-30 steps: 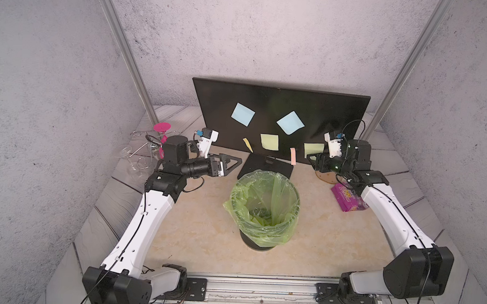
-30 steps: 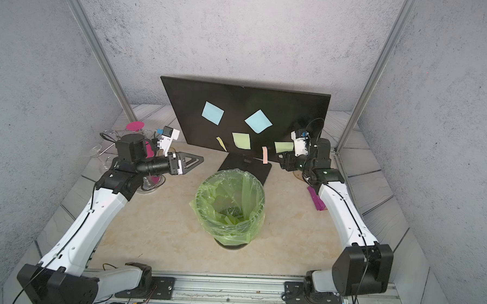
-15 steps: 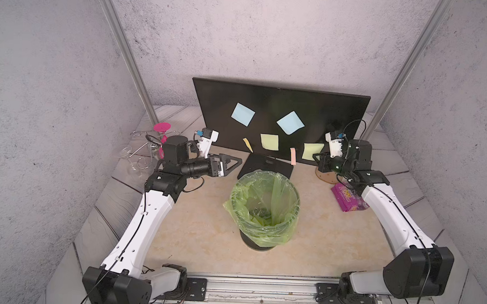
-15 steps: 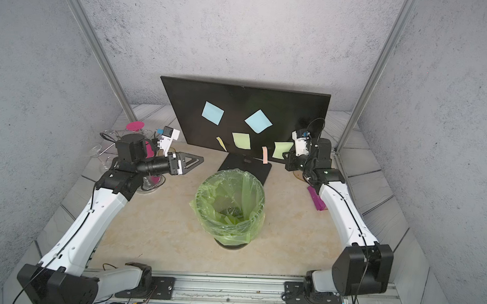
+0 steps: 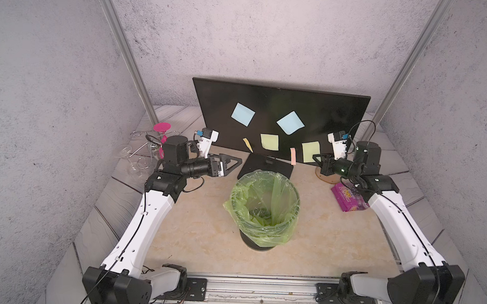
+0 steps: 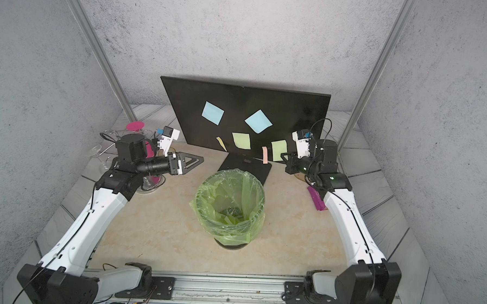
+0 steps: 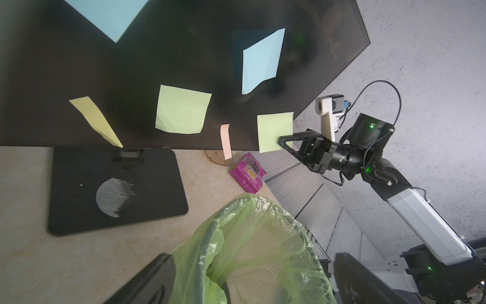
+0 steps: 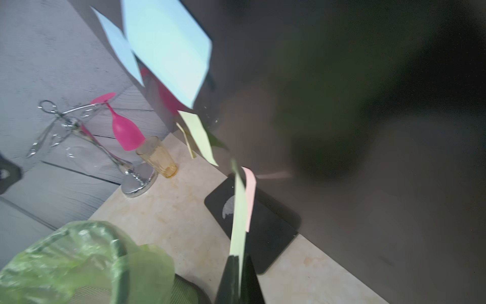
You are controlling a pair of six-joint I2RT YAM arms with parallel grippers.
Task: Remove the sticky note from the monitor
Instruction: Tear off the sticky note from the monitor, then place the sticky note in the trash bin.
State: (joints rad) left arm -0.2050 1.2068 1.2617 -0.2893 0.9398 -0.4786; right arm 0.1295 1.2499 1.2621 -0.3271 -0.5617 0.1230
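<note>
I should keep pulling the note until it hangs over the bin's clear opening (image 5: 266, 199), as my right gripper's fingers pinch the pale green sticky note's side edge (image 5: 315, 152).
The monitor (image 5: 281, 103) stands at the back of the table in both top views, with several sticky notes on its screen. My right gripper (image 5: 317, 158) is shut on the side edge of the pale green sticky note (image 5: 310, 151) at the screen's lower right. In the right wrist view that note (image 8: 238, 210) runs edge-on out of the closed jaws. The left wrist view shows the right gripper (image 7: 282, 139) pinching it (image 7: 273, 131). My left gripper (image 5: 237, 160) hangs open and empty left of the monitor base, level above the table.
A bin lined with a green bag (image 5: 264, 207) stands mid-table in front of the black monitor base (image 5: 264, 167). A pink packet (image 5: 347, 196) lies under the right arm. A chrome glass rack with a pink glass (image 5: 159, 139) stands far left, an amber tumbler (image 8: 157, 158) beside it.
The right gripper has closed onto the lower-right green note's edge. The left arm has not moved.
</note>
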